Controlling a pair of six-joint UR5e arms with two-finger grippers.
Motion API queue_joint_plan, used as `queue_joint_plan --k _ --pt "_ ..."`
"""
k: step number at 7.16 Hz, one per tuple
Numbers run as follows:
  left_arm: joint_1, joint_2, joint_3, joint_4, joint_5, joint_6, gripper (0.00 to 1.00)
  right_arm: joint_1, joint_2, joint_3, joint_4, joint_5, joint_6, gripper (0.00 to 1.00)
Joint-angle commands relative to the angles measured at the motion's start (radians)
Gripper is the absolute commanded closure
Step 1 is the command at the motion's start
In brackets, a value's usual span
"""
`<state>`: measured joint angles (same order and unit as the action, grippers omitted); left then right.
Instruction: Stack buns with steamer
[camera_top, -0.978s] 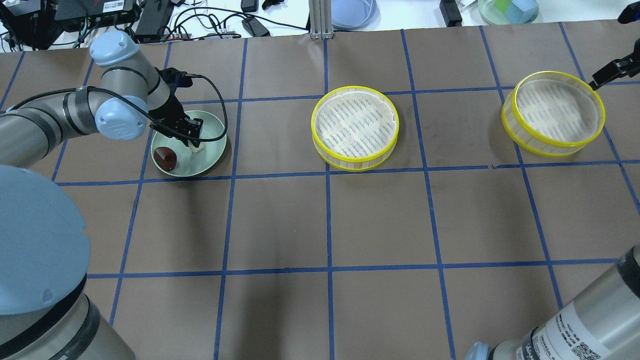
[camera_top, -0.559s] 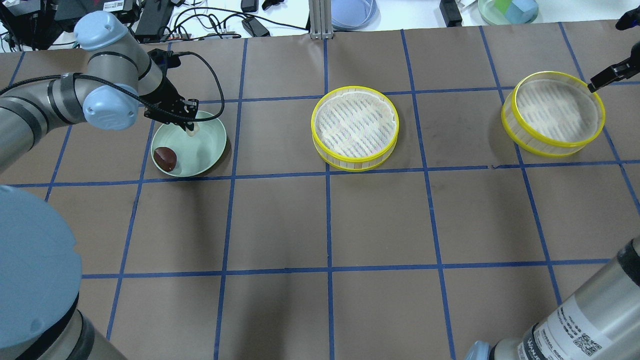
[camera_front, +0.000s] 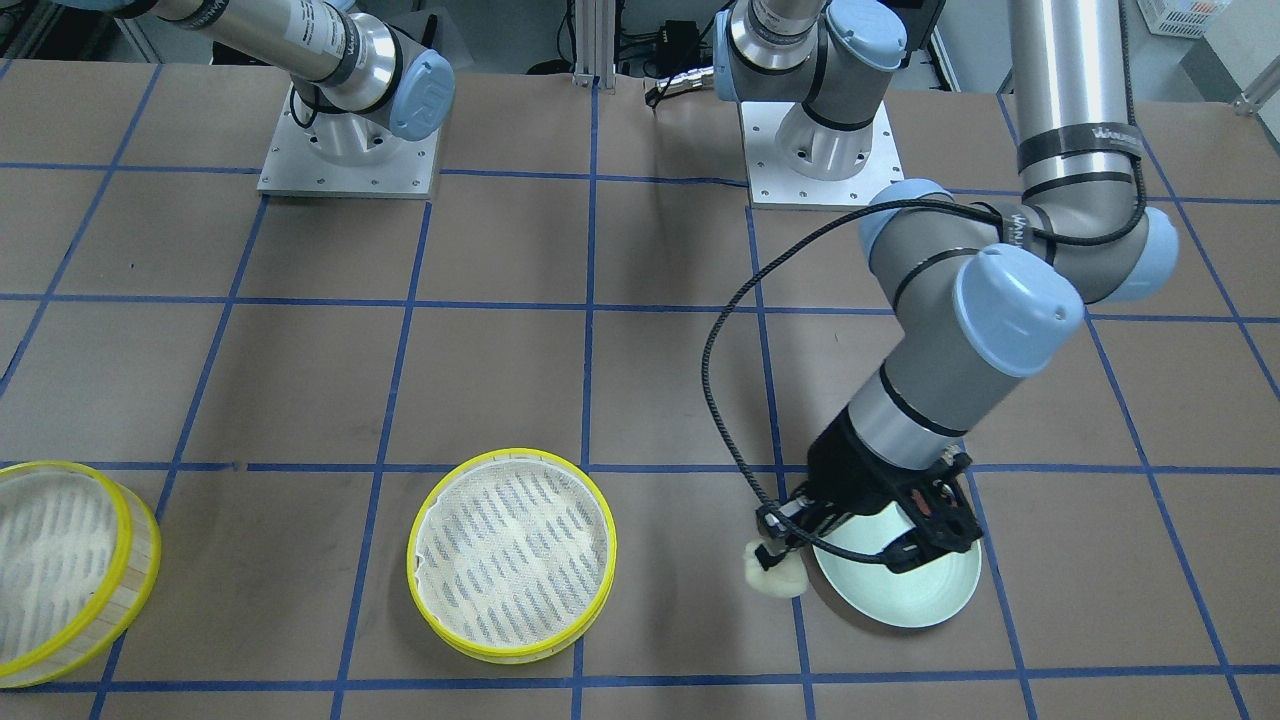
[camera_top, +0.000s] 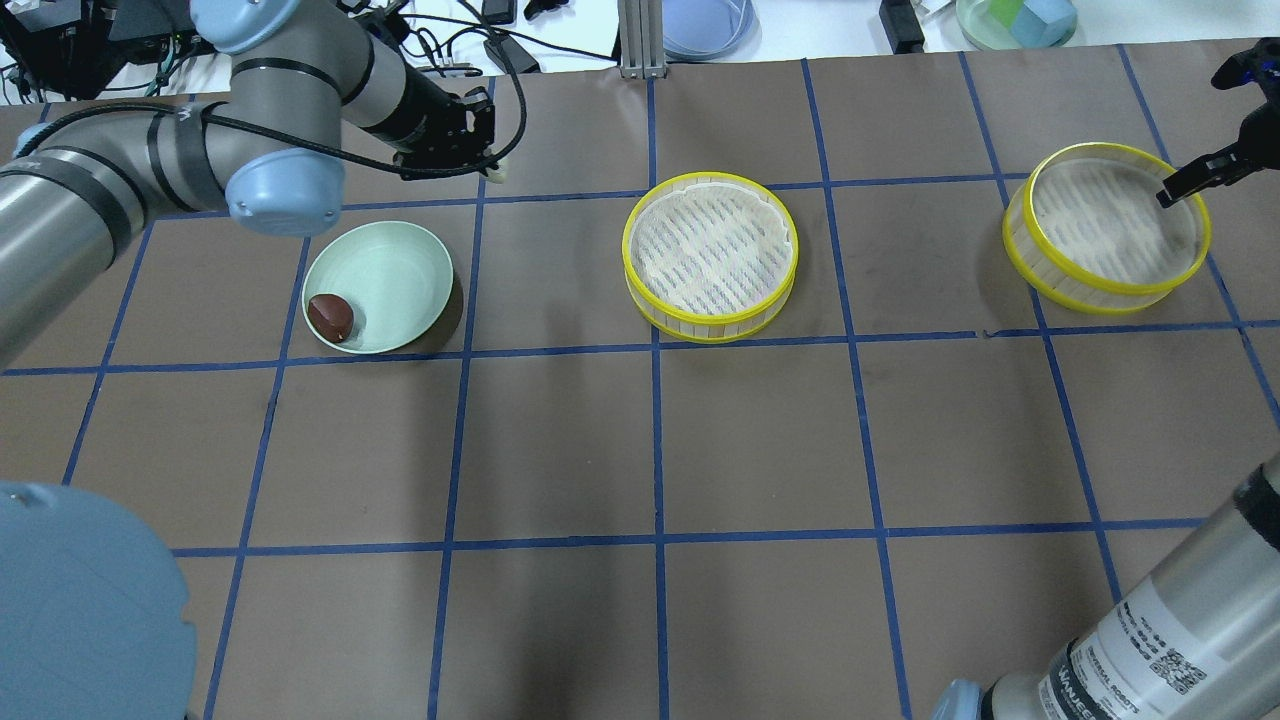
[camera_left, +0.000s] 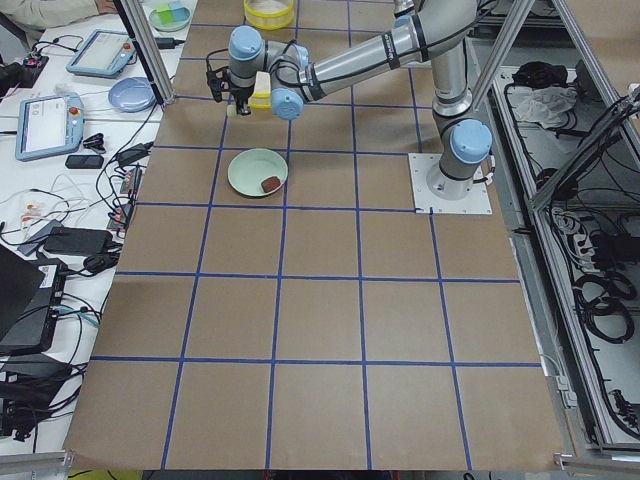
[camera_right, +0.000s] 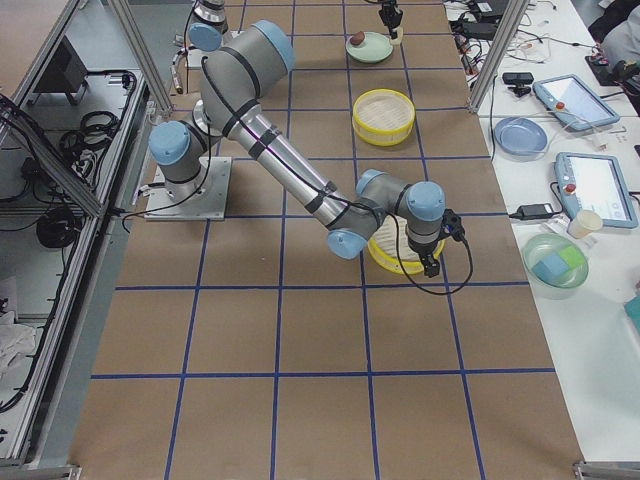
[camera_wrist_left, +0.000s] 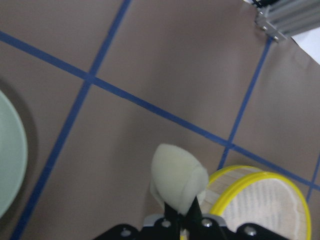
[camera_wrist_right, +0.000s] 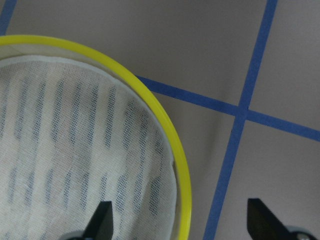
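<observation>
My gripper will lower the second steamer tray, and that tray will rest on the centre steamer tray's rim, because the yellow rims look equally wide.
My left gripper is shut on the cream-white bun and holds it above the table between the pale green plate and the centre steamer tray. In the front view the bun hangs below the gripper, beside the plate. The reddish-brown bun lies on the plate. My right gripper is open, its fingers straddling the yellow rim of the right steamer tray. Both trays are empty.
Cables, a blue dish and a green bowl with blocks lie beyond the far table edge. An aluminium post stands at the back centre. The trays sit about one grid square apart.
My left gripper has lifted the cream-white bun out of the green plate and carried it up and toward the centre tray. My right gripper has edged over the right tray's rim.
</observation>
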<state>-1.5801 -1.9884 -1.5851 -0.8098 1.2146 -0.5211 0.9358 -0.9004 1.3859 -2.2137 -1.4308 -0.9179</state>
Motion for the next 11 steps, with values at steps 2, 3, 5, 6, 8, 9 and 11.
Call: queue_joint_plan --k 2,3,5,6,8,9,11 --pt "-0.170 -0.042 -0.015 0.089 -0.056 -0.172 1.00 -0.008 0.008 0.008 0.029 -0.013 0.007 0.56" --pt "-0.208 -0.068 -0.015 0.090 -0.078 -0.215 1.00 -0.008 0.008 0.008 0.029 -0.031 0.007 0.71" --pt "-0.235 -0.119 -0.015 0.092 -0.082 -0.231 1.00 -0.008 0.005 0.010 0.031 -0.036 0.022 0.94" --pt "-0.239 -0.130 -0.015 0.093 -0.079 -0.229 0.72 -0.008 0.003 0.010 0.034 -0.040 0.028 1.00" --pt "-0.239 -0.132 -0.010 0.118 -0.079 -0.228 0.01 -0.008 -0.021 0.010 0.037 -0.053 0.053 1.00" --pt "-0.238 -0.132 0.003 0.121 -0.078 -0.215 0.00 -0.008 -0.043 0.010 0.037 -0.053 0.066 1.00" --pt "-0.183 -0.069 0.037 0.104 -0.032 -0.080 0.00 0.003 -0.069 0.010 0.046 -0.051 0.108 1.00"
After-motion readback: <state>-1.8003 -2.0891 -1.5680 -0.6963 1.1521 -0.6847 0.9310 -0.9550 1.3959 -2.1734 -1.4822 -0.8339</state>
